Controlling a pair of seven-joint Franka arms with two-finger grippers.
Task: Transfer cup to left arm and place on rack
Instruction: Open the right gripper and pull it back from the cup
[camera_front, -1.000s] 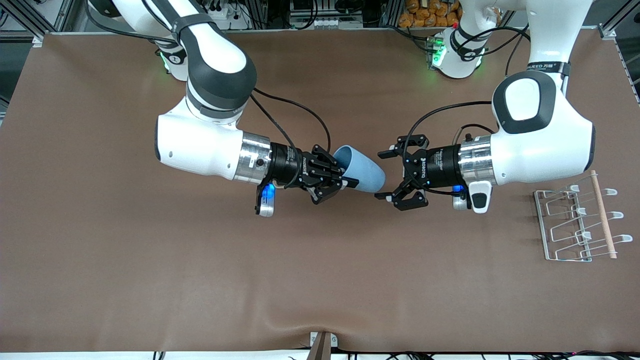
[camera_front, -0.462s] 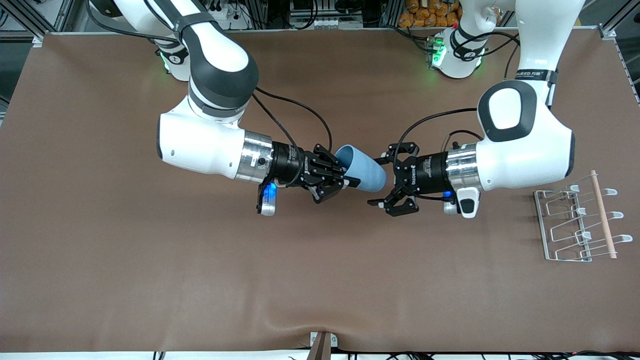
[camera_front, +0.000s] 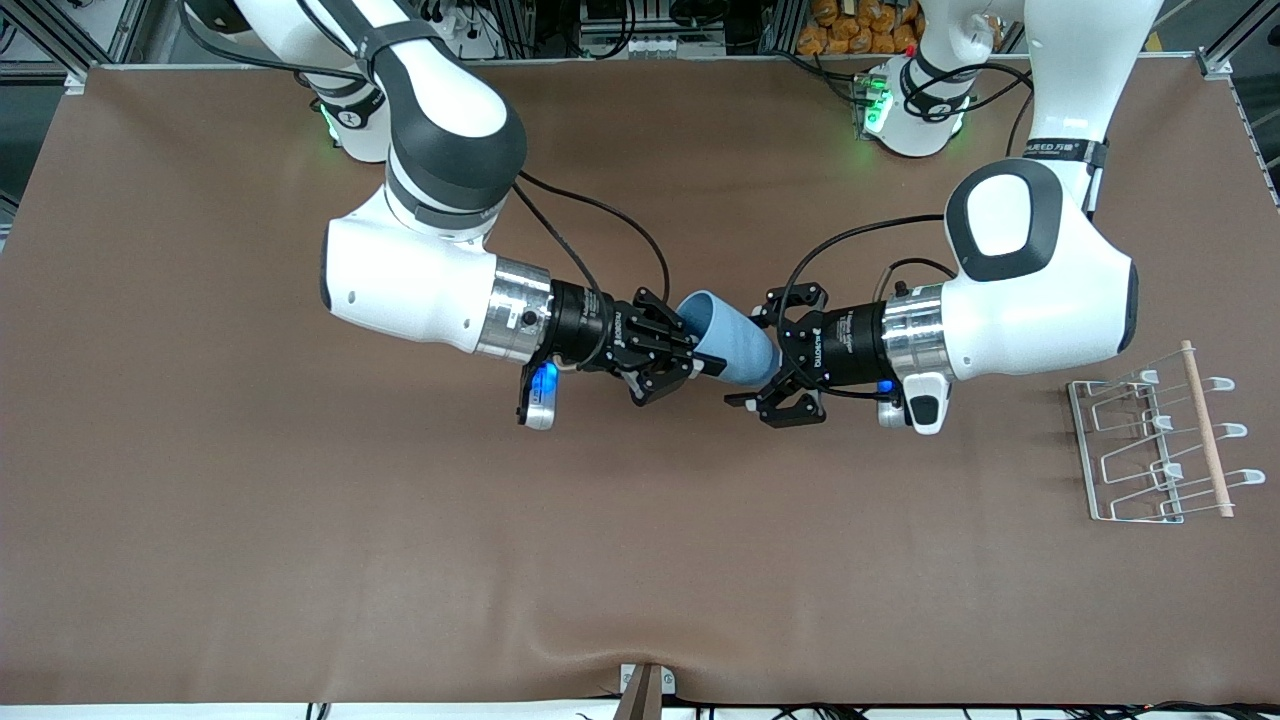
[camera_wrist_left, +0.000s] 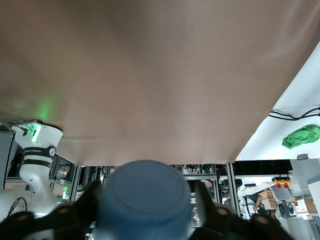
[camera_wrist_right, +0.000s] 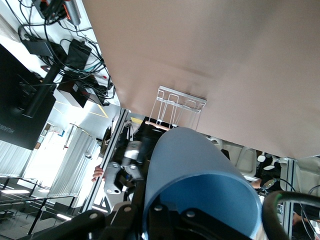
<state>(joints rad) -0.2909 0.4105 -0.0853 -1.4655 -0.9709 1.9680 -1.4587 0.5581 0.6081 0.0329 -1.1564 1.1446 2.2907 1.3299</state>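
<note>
I should open my right gripper before my left gripper goes to the rack (camera_front: 1154, 450), because my right gripper is pinning the cup's rim (camera_front: 697, 314) while my left gripper spans the cup's base.
The light-blue cup (camera_front: 728, 340) hangs tilted above the middle of the table. My right gripper (camera_front: 700, 362) is shut on the cup's rim, one finger inside the cup and one outside, as the right wrist view (camera_wrist_right: 155, 212) shows. My left gripper (camera_front: 752, 352) is open, and its fingers straddle the cup's base end. In the left wrist view the cup's round base (camera_wrist_left: 145, 197) fills the gap between the left gripper's fingers (camera_wrist_left: 82, 202). The white wire rack (camera_front: 1150, 450) with its wooden rod (camera_front: 1205, 430) lies at the left arm's end of the table.
The brown table mat (camera_front: 400, 560) is bare around the arms. The rack also shows in the right wrist view (camera_wrist_right: 180, 106). Cables and equipment line the table edge by the arm bases (camera_front: 640, 30).
The left arm has moved toward the cup, and its open fingers now sit around the cup's base. The right arm has shifted the cup slightly toward it.
</note>
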